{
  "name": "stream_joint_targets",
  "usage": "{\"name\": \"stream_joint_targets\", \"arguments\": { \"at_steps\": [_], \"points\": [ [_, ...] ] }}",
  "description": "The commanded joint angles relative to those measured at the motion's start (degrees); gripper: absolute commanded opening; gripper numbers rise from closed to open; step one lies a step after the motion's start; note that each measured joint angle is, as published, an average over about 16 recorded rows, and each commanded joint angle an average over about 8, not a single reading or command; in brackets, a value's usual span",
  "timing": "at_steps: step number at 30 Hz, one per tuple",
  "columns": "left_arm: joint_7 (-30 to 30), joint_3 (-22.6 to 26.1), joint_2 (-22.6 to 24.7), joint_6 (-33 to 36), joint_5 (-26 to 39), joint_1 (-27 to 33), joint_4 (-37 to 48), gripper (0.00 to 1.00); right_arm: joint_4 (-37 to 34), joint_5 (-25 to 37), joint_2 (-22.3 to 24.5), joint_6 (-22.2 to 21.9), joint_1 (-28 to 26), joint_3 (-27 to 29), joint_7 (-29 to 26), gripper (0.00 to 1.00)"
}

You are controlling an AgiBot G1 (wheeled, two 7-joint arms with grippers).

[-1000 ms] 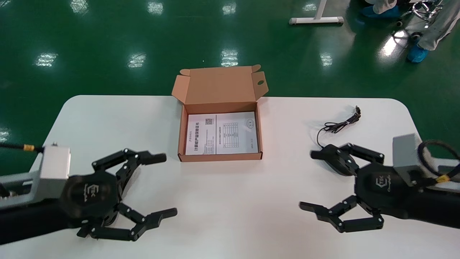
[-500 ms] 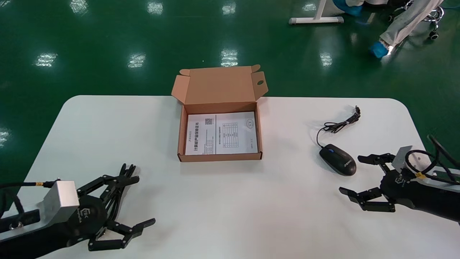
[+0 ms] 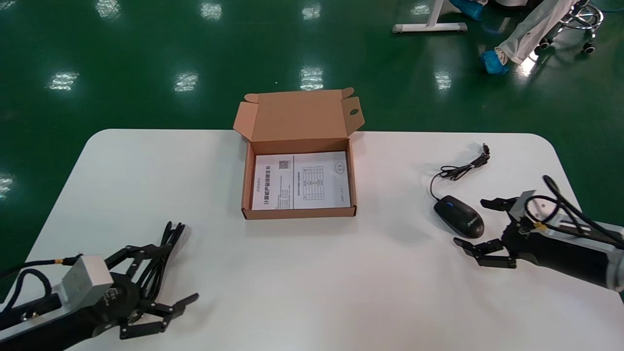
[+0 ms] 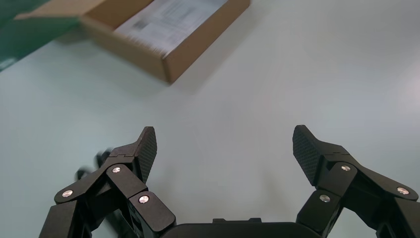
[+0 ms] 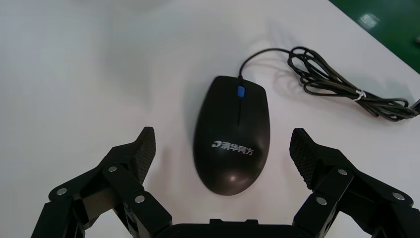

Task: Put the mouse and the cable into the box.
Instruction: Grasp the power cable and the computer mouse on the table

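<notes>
The thin cord (image 3: 454,172) is held together by a white tie (image 5: 360,95), so I expect the cord to come along as one bundle when the robot carries the black mouse to the box.
A black mouse (image 3: 458,216) (image 5: 232,141) lies at the table's right, its thin cord (image 3: 458,170) (image 5: 337,84) bundled behind it. My right gripper (image 3: 473,222) (image 5: 222,136) is open and low over the table, one finger on each side of the mouse's rear, not touching it. An open cardboard box (image 3: 297,180) (image 4: 168,34) with a printed sheet in it stands at the centre. At the near left a black cable (image 3: 171,233) lies beside the far finger of my open left gripper (image 3: 178,273) (image 4: 224,133), which holds nothing.
The white table (image 3: 312,273) has bare room between the box and both grippers. The box's lid (image 3: 297,114) stands up at its far side. A person's legs and a chair base (image 3: 536,29) are on the green floor beyond.
Both arms have dropped from high above the table to just over it. The right gripper has moved in around the mouse. The left gripper has come down beside the black cable.
</notes>
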State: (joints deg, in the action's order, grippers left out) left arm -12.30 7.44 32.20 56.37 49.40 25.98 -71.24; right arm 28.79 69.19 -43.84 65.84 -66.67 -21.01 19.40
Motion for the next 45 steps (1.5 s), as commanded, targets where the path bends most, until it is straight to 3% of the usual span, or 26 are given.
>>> {"name": "stream_joint_targets", "arguments": {
  "at_steps": [1, 21, 45],
  "points": [
    [-0.7, -0.5, 0.3, -1.8, 0.2, -0.9, 0.0, 1.0, -2.5, 0.5, -1.2, -0.7, -1.0, -0.1, 2.0, 1.0],
    [-5.3, -6.2, 1.5, -8.2, -2.6, -10.0, 2.3, 1.0, -19.7, 0.4, -9.1, -5.5, -7.7, 0.6, 13.5, 1.0],
    [-5.4, -6.0, 2.7, -13.6, -0.8, -12.8, 1.9, 1.0, -25.5, 0.1, -9.4, -0.2, -11.7, 0.7, 13.3, 1.0]
  ]
}}
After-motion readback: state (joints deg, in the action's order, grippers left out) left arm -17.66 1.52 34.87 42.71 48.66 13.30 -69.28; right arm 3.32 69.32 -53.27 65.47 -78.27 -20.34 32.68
